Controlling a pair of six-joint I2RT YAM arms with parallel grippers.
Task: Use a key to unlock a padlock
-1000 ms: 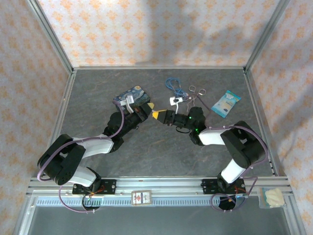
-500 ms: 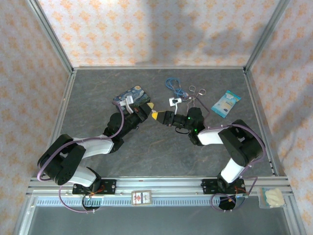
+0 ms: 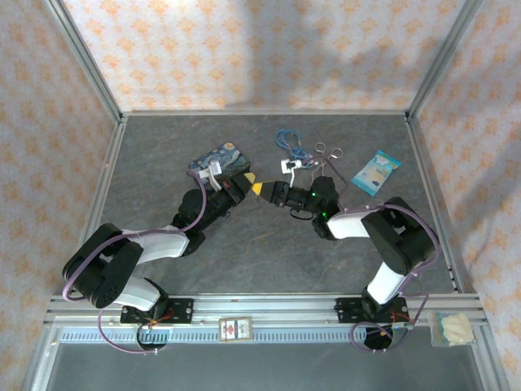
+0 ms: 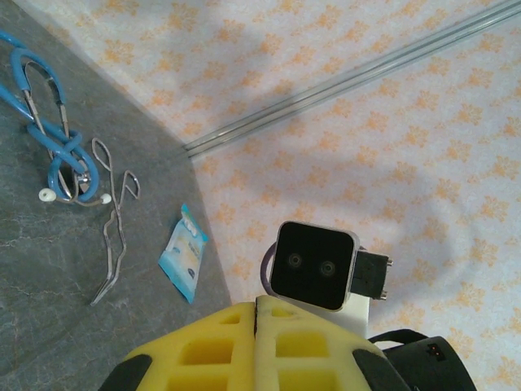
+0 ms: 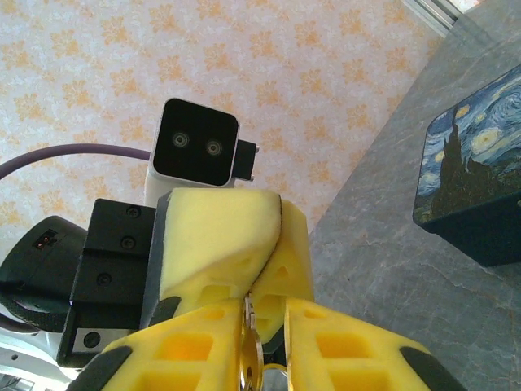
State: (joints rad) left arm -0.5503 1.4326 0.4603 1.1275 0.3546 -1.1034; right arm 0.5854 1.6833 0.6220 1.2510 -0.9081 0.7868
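Next, I move my left gripper back and hold the padlock at the tin's near side with it for the key, because my right gripper has the key and the blue starry-night tin (image 3: 218, 157) is standing loose.
My two grippers meet tip to tip over the middle of the table. The left gripper (image 3: 249, 179) is shut, its yellow foam pads (image 4: 257, 303) pressed together with just a thin seam. The right gripper (image 3: 261, 190) points at it. In the right wrist view, a thin pale metal key (image 5: 254, 352) stands edge-on between the right gripper's fingers (image 5: 262, 305), its tip reaching up to the underside of the left gripper's fingers (image 5: 220, 236). The padlock is hidden from me.
The blue starry-night tin (image 3: 220, 159) sits just behind the left gripper. A blue coiled stethoscope (image 3: 286, 140), silver forceps (image 3: 326, 155) and a light blue packet (image 3: 376, 171) lie at the back right. Metal frame rails border the table.
The right gripper has edged slightly up and left, closer against the left gripper's tips. The left arm has held still.
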